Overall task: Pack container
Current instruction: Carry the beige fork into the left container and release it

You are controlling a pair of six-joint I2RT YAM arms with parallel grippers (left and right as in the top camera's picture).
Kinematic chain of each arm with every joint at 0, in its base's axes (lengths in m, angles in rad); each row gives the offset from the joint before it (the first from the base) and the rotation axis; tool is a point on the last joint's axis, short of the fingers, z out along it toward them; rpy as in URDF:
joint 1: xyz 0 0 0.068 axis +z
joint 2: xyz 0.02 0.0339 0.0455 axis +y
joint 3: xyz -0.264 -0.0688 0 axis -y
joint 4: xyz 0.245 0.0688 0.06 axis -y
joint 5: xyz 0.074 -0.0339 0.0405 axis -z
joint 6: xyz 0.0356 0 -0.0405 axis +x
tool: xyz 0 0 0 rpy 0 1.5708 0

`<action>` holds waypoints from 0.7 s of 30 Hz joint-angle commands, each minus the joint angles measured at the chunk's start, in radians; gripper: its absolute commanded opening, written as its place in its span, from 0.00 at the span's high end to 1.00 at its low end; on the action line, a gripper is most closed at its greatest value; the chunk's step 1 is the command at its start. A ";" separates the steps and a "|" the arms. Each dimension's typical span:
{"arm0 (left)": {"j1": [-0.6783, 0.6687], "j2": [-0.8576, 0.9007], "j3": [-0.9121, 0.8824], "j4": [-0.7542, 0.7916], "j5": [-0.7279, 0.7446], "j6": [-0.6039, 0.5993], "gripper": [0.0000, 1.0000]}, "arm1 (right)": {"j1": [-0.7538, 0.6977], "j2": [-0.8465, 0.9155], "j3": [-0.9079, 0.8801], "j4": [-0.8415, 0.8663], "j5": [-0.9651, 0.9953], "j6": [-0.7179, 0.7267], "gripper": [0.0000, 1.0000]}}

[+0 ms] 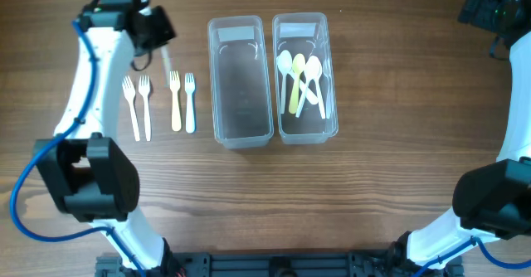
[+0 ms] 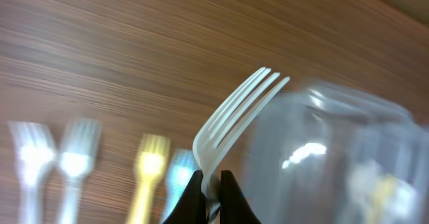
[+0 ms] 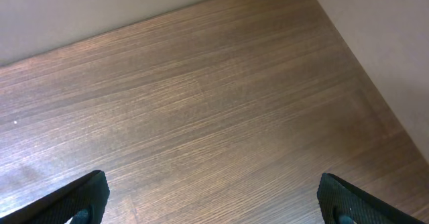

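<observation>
My left gripper should keep carrying the white fork until it hangs over the empty container (image 1: 241, 82), because one container (image 1: 296, 84) has only spoons in it and the other container is empty.
Two clear plastic containers stand side by side. The left container (image 1: 241, 82) is empty. The right container (image 1: 304, 78) holds several white and yellow spoons (image 1: 300, 82). Several forks (image 1: 158, 103) lie in a row on the table left of the containers. My left gripper (image 2: 213, 184) is shut on a white fork (image 2: 234, 120), held above the table near the forks and left of the left container (image 2: 322, 157); it also shows in the overhead view (image 1: 166, 57). My right gripper (image 3: 211, 197) is open and empty over bare table at the far right.
The wooden table (image 1: 398, 186) has its right edge near my right arm (image 1: 498, 12). The wall edge shows in the right wrist view (image 3: 375, 43).
</observation>
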 commanded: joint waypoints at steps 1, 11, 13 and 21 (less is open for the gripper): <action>-0.123 -0.010 0.011 -0.008 0.075 -0.098 0.96 | 0.003 0.010 -0.002 0.003 0.018 -0.006 0.00; -0.343 0.011 0.011 -0.043 0.014 -0.117 0.93 | 0.003 0.010 -0.002 0.003 0.018 -0.006 0.00; -0.365 0.030 0.011 -0.057 -0.039 -0.117 0.93 | 0.003 0.010 -0.002 0.003 0.018 -0.006 0.00; -0.371 0.113 0.009 -0.076 -0.058 -0.117 0.68 | 0.003 0.010 -0.002 0.003 0.018 -0.006 0.00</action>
